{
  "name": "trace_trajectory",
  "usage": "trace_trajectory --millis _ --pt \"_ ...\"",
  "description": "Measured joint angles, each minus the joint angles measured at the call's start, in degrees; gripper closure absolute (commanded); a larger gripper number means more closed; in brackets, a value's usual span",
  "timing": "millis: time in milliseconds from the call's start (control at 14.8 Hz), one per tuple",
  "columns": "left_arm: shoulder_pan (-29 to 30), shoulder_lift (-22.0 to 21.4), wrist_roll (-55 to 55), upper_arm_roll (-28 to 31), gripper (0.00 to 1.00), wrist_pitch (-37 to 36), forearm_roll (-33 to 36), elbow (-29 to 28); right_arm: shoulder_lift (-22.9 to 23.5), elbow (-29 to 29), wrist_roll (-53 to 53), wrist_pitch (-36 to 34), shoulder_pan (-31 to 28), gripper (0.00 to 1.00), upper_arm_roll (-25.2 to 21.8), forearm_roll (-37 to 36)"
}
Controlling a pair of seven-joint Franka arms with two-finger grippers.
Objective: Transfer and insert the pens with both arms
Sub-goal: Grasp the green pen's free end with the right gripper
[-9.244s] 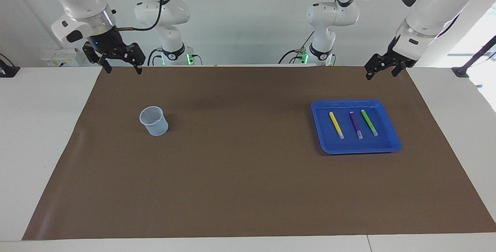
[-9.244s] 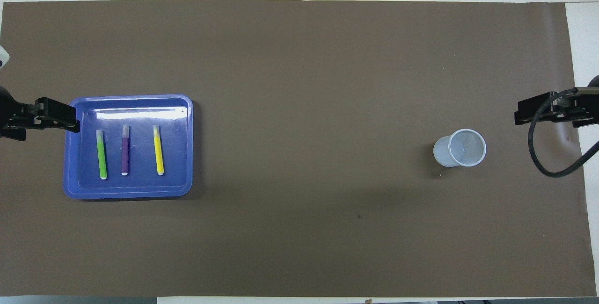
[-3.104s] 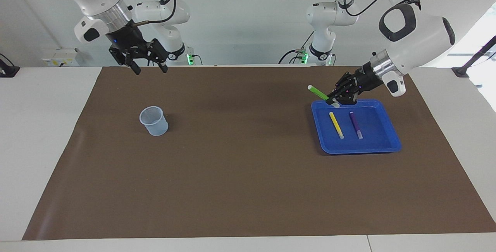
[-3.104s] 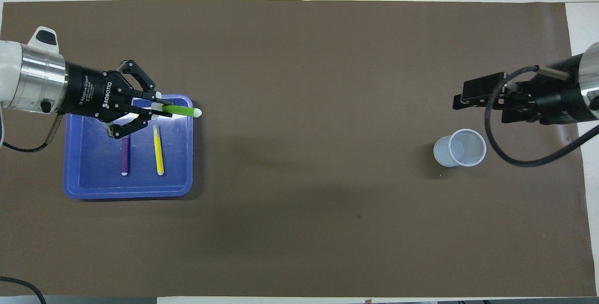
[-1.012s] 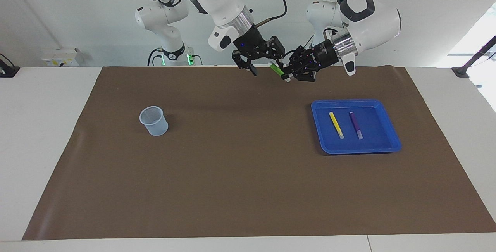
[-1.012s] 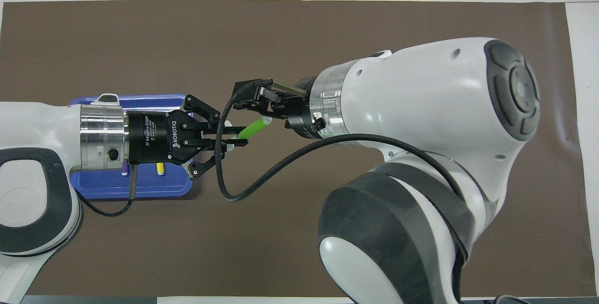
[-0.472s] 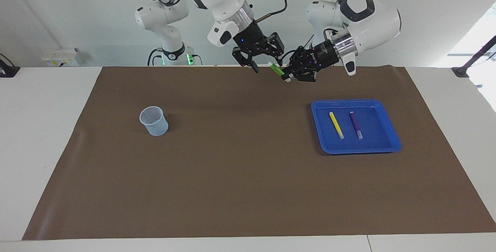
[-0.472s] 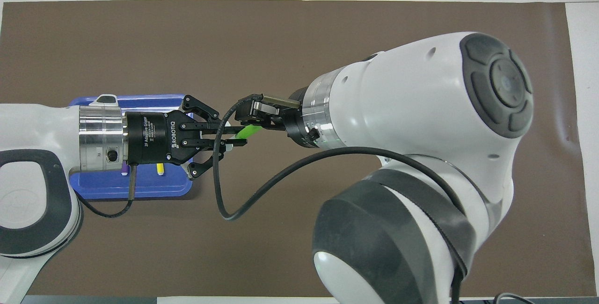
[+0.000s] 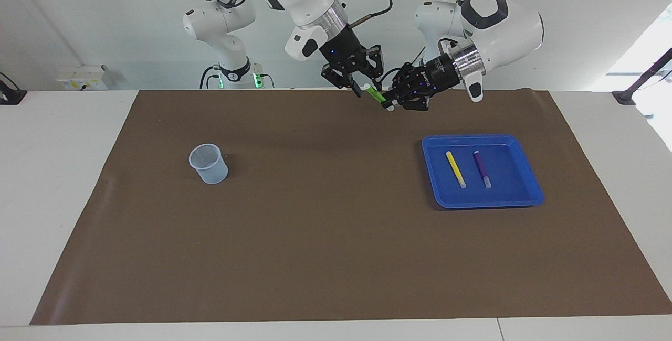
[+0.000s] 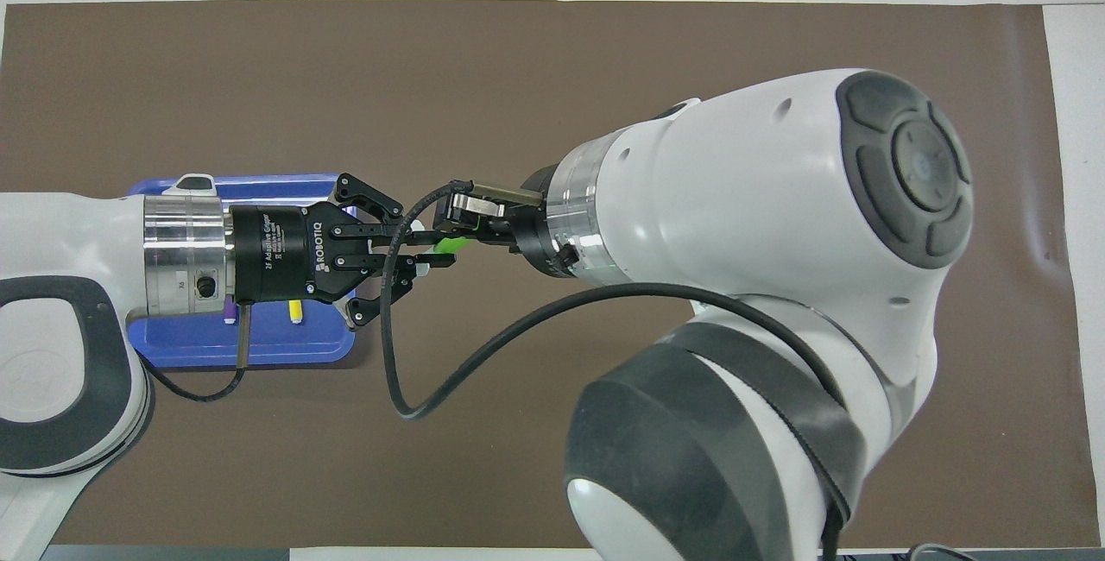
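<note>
The cup (image 9: 208,163) is a long way from my left gripper, which is holding the green pen, so my right gripper should close on the pen's loose end (image 9: 368,88) before my left gripper opens.
My left gripper (image 9: 389,104) is shut on the lower part of the green pen (image 9: 375,94) and holds it slanted in the air over the middle of the mat, beside the tray. My right gripper (image 9: 366,88) is open, with the pen's free green end between its fingers. In the overhead view the left gripper (image 10: 432,250) and the right gripper (image 10: 457,233) meet tip to tip around the green pen (image 10: 450,244). The yellow pen (image 9: 455,169) and the purple pen (image 9: 482,169) lie side by side in the blue tray (image 9: 483,204).
A translucent cup (image 9: 209,163) stands upright on the brown mat toward the right arm's end; the right arm hides it in the overhead view. The tray (image 10: 259,354) is partly covered by the left arm there. The bases of my two arms (image 9: 231,63) stand at the table's edge.
The right gripper has moved closer along the green pen, so its fingers now straddle the pen's free end. The left gripper has taken the pen out of the tray and moved across with it.
</note>
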Motion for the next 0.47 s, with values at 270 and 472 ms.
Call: trace_trajectory --millis 270,472 --pt "0.0 -0.1 0.0 0.0 1.0 0.3 -0.3 -0.1 0.0 0.1 -0.1 1.1 0.2 1.0 0.2 -0.1" --pt "0.0 -0.2 0.1 0.1 0.4 0.9 -0.4 -0.1 0.0 0.1 -0.1 2.3 0.4 1.0 0.2 -0.2"
